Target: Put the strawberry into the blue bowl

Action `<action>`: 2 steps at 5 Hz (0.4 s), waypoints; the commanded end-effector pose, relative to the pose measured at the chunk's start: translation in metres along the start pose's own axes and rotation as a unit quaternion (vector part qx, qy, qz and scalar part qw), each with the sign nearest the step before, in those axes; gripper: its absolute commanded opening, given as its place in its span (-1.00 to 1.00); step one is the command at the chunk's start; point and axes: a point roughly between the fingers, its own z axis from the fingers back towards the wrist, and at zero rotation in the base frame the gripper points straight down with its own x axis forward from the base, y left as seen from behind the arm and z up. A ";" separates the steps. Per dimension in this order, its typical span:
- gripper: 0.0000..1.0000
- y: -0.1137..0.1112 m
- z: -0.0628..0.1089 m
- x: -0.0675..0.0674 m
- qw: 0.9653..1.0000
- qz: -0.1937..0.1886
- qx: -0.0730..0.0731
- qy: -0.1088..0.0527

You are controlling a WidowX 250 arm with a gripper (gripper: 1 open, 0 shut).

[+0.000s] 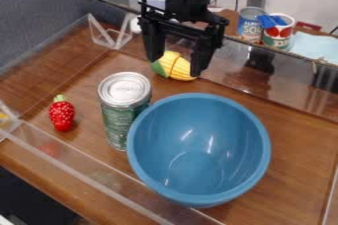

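The strawberry is clear of the can (pixel 62 112) and my fingers are wide open, so my gripper should move across from above the corn, then go down to the strawberry and close around its red body (pixel 62 117).
The strawberry (pixel 61 114) is a small red toy with a green top, lying on the wooden tabletop at the left, to the left of the can. The blue bowl (pixel 199 148) is large, glossy and empty, sitting at the front centre-right. My gripper (pixel 179 59) hangs at the back centre, pointing down, its black fingers open and wide apart with nothing between them. It is well behind the bowl and far right of the strawberry. A yellow-green corn-like toy (pixel 173 67) lies just behind the fingers.
A green-labelled, silver-topped can (pixel 125 108) stands between the strawberry and the bowl. Clear acrylic walls (pixel 53 56) fence the table's left and front edges. Cans (pixel 270 30) and clutter sit on a shelf at the back right.
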 end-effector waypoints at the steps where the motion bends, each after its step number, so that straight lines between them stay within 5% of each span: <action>1: 1.00 0.004 -0.006 -0.004 1.000 -0.020 0.000 0.007; 2: 1.00 0.011 -0.011 -0.008 0.999 -0.036 0.000 0.013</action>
